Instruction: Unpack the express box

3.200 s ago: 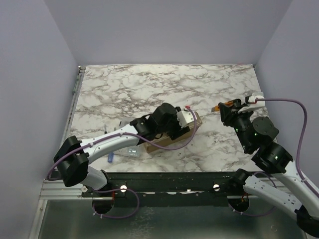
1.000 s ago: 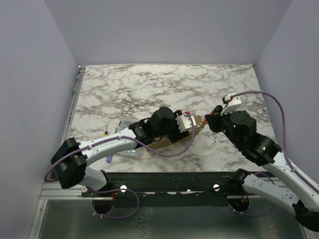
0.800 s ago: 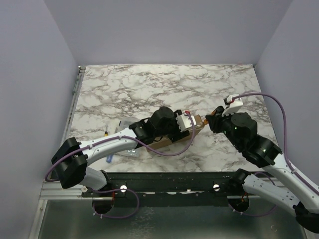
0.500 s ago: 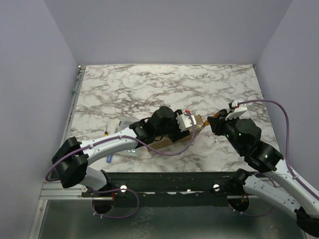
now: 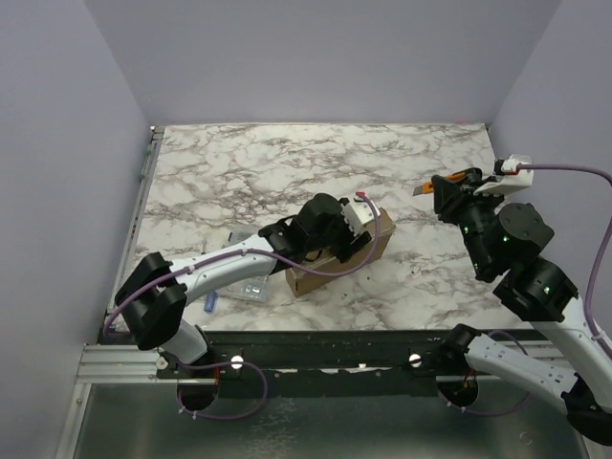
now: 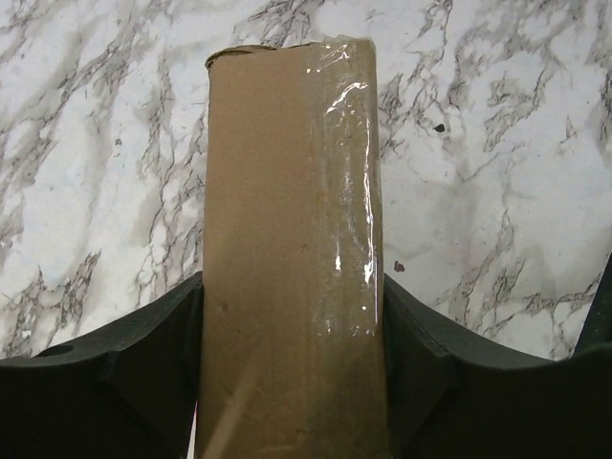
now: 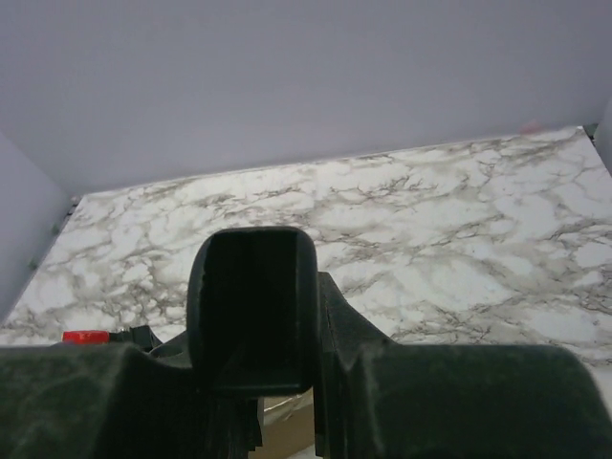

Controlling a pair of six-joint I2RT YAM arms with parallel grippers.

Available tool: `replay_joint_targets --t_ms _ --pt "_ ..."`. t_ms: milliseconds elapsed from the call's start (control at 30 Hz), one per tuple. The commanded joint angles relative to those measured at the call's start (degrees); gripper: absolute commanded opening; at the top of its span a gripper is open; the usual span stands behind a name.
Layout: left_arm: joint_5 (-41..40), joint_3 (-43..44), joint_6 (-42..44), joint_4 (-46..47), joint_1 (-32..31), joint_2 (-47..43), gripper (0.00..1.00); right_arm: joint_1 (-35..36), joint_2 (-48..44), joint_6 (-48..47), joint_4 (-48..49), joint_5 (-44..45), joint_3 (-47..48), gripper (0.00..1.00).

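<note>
My left gripper keeps tipping the box flat and lets go there, since my fingers span the express box's narrow taped side (image 6: 296, 201) and open marble (image 5: 394, 287) lies beside it.
The express box (image 5: 346, 258) is a plain brown cardboard mailer with clear tape along it. It is tipped up on its long edge near the table's front middle. My left gripper (image 5: 363, 232) is shut on its upper end. In the left wrist view the box (image 6: 287, 220) fills the gap between both black fingers (image 6: 153, 344). My right gripper (image 5: 428, 187) hangs raised above the table, right of the box and apart from it, holding an orange and black utility knife. In the right wrist view its fingers (image 7: 253, 306) are closed on the knife, and a sliver of the box (image 7: 287, 427) shows below them.
A small clear plastic case (image 5: 252, 290) lies on the marble table (image 5: 287, 163) left of the box, partly under my left arm. A small blue item (image 5: 211, 304) lies near the front left edge. Grey walls close in the back and both sides.
My left gripper has just begun to tilt the box, which already stood on its edge. My right gripper has pulled back from the box's right end, up and to the right.
</note>
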Motion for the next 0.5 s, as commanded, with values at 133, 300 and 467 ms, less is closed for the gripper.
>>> replay_joint_targets --t_ms 133,300,467 --pt "-4.03 3.04 -34.9 4.24 6.59 2.86 0.4 -0.02 -1.85 0.81 0.22 3.61 -2.32 0.01" --pt "1.72 -7.09 -68.78 25.47 13.14 5.98 0.44 -0.04 -2.14 3.49 -1.86 3.22 -4.16 0.01" --pt "-5.28 -14.73 -91.24 45.55 11.77 11.3 0.54 0.0 -1.23 5.0 -2.24 1.43 -5.25 0.01"
